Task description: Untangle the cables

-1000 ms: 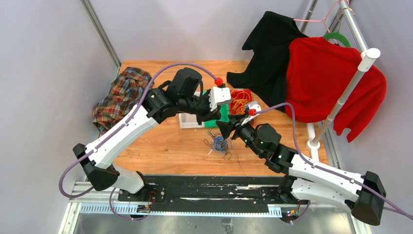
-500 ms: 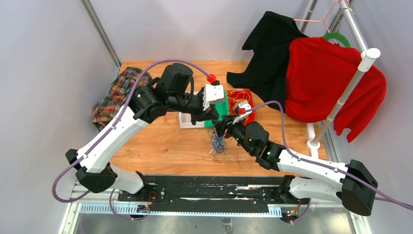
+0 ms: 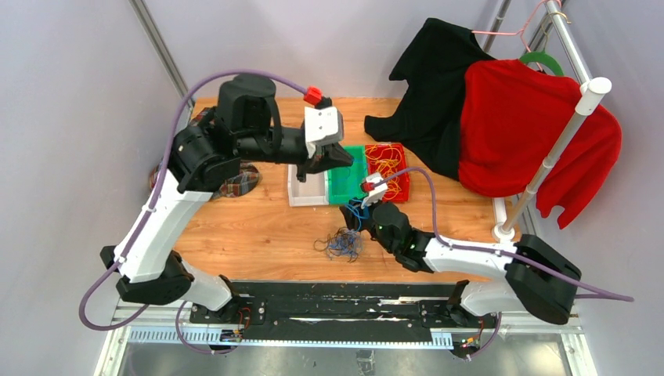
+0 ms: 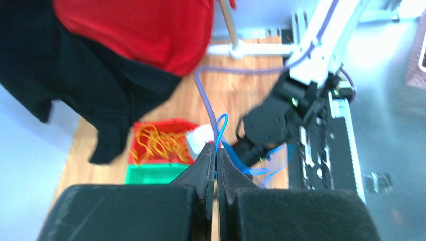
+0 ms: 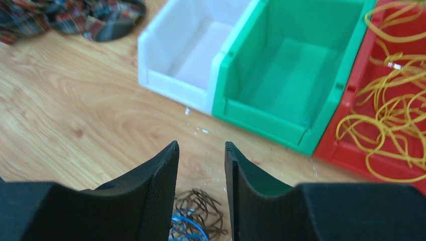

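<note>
Next, I back my right gripper away first, since the blue cable (image 3: 357, 210) hangs across it, and then lower the cable into the green bin (image 3: 347, 183) with my left gripper.
The tangle of cables (image 3: 338, 244), dark and blue wire loops, lies on the wooden table (image 3: 258, 235) in front of the bins. My left gripper (image 3: 338, 159) hangs raised over the green bin (image 3: 348, 184), shut on a thin blue cable (image 4: 221, 123) that runs from its jaws (image 4: 216, 146) down toward the right arm. My right gripper (image 3: 354, 215) is low over the table just behind the tangle, with blue loops (image 3: 356, 207) beside it. In the right wrist view its fingers (image 5: 201, 145) stand apart with nothing between them, the tangle (image 5: 201, 208) below.
A white bin (image 3: 305, 188) and a red bin (image 3: 389, 149) holding yellow cables (image 5: 397, 100) flank the green one. A plaid cloth (image 3: 243, 180) lies at the left. Black (image 3: 431, 86) and red (image 3: 525, 125) garments hang on a rack (image 3: 548, 164) at the right.
My left arm has lifted and swung back to the left, drawing the blue cable up. The right arm has slid left and lower, its jaws narrowing. The tangle has shifted slightly left.
</note>
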Robot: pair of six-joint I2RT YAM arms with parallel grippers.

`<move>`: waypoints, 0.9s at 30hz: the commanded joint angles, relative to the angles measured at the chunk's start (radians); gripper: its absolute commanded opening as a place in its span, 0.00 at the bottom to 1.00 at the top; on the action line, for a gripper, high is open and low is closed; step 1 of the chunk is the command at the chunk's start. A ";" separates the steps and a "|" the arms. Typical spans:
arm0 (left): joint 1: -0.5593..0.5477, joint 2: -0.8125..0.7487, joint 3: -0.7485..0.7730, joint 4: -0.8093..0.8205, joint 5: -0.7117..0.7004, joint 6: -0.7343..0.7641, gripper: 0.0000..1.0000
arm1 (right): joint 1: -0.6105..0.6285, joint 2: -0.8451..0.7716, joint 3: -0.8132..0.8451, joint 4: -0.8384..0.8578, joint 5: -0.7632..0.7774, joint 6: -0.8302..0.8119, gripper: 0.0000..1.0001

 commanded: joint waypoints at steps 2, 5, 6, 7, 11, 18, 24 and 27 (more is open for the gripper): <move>-0.006 0.083 0.225 0.009 -0.042 -0.012 0.00 | -0.004 0.073 -0.071 0.090 0.041 0.073 0.38; -0.006 0.138 0.386 0.012 -0.114 0.017 0.00 | 0.015 0.086 -0.117 0.124 0.049 0.094 0.42; -0.006 0.153 0.432 0.016 -0.144 0.026 0.00 | 0.021 0.086 -0.135 0.135 0.050 0.099 0.43; -0.006 0.164 0.462 0.031 -0.175 0.031 0.00 | 0.026 0.083 -0.150 0.143 0.051 0.107 0.45; -0.007 0.141 0.421 0.206 -0.327 0.052 0.00 | 0.051 0.061 -0.207 0.156 0.056 0.135 0.48; -0.007 0.085 0.146 0.381 -0.431 0.127 0.00 | 0.092 -0.037 -0.300 0.121 0.075 0.188 0.48; 0.011 0.070 -0.156 0.522 -0.527 0.171 0.00 | 0.093 -0.318 -0.335 -0.093 0.173 0.208 0.49; 0.049 0.098 -0.245 0.598 -0.531 0.139 0.01 | 0.093 -0.488 -0.346 -0.191 0.213 0.216 0.50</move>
